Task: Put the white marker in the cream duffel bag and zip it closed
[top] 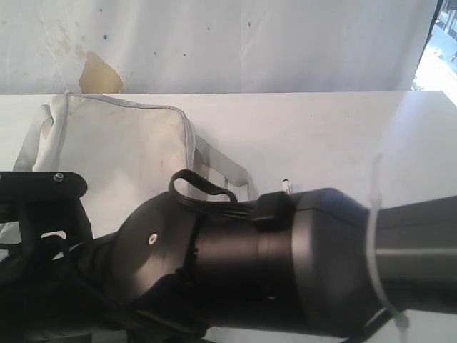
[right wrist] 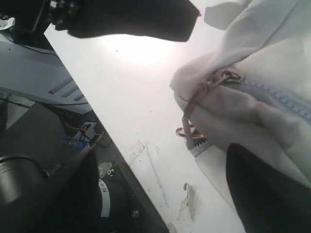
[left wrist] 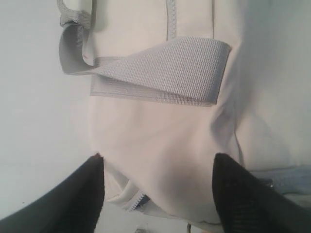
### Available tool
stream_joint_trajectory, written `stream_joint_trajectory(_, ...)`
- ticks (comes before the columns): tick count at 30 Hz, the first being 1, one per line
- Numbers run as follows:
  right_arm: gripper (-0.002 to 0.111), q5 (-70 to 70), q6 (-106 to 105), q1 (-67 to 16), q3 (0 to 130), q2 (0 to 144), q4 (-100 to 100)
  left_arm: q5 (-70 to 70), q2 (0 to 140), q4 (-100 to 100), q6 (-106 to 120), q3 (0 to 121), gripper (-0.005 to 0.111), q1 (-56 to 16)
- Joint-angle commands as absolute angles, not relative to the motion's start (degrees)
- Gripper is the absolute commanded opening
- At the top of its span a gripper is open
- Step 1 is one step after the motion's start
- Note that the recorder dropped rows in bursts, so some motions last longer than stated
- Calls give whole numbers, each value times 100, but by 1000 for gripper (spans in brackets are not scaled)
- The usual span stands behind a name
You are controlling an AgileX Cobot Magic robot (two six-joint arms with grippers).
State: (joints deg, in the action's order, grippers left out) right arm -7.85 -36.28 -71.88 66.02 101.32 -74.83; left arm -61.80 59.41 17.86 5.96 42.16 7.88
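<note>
The grey zipper should open behind the pinkish pull cord (right wrist: 195, 101) when I pull the cord along the bag, because closed teeth (right wrist: 282, 97) continue from the bag's corner.
The cream duffel bag (top: 121, 146) lies at the back left of the table, a grey webbing strap (top: 223, 168) trailing from its side. My left gripper (left wrist: 158, 162) is open, and the bag's end bulges between its black fingers (left wrist: 80, 194); a grey strap (left wrist: 160, 73) folds across the bag beyond. My right gripper (right wrist: 160, 189) is open over the table's edge with nothing between its fingers, beside the bag's corner (right wrist: 243, 111), where a grey zipper (right wrist: 284, 99) ends in a pinkish pull cord (right wrist: 194, 102). A small white stub (top: 285, 184) above the right arm may be the white marker.
My right arm (top: 300, 250) fills the lower exterior view and hides the table's front. The right arm's black wrist mount (top: 43, 207) sits at the lower left. The table's edge (right wrist: 121, 150) drops to dark equipment and cables. A white backdrop (top: 228, 43) hangs behind.
</note>
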Motion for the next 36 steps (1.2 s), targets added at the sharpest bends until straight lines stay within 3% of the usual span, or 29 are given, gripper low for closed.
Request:
stream_joint_trajectory(1,68,-916,-3556,-7197,6844,10369,-7513,-6111,5960,1611,551,4272,69,799)
stream_joint_trajectory(13,68,-863,-3567,-7441,7073,10713,-7522,-6103,5960,1308,322,4272,69,799)
stream_joint_trajectory(22,68,261,-3622,-7441,7073,11013,-7496,-6116,5960,1309,322,4272,69,799)
stream_joint_trajectory(33,68,521,-3622,-7441,7343,11199,-7480,-6105,5960,1309,322,4272,69,799)
stream_joint_trajectory(36,57,684,-3622,-7441,7353,11338,-7480,-6105,5960,1299,322,4272,69,799)
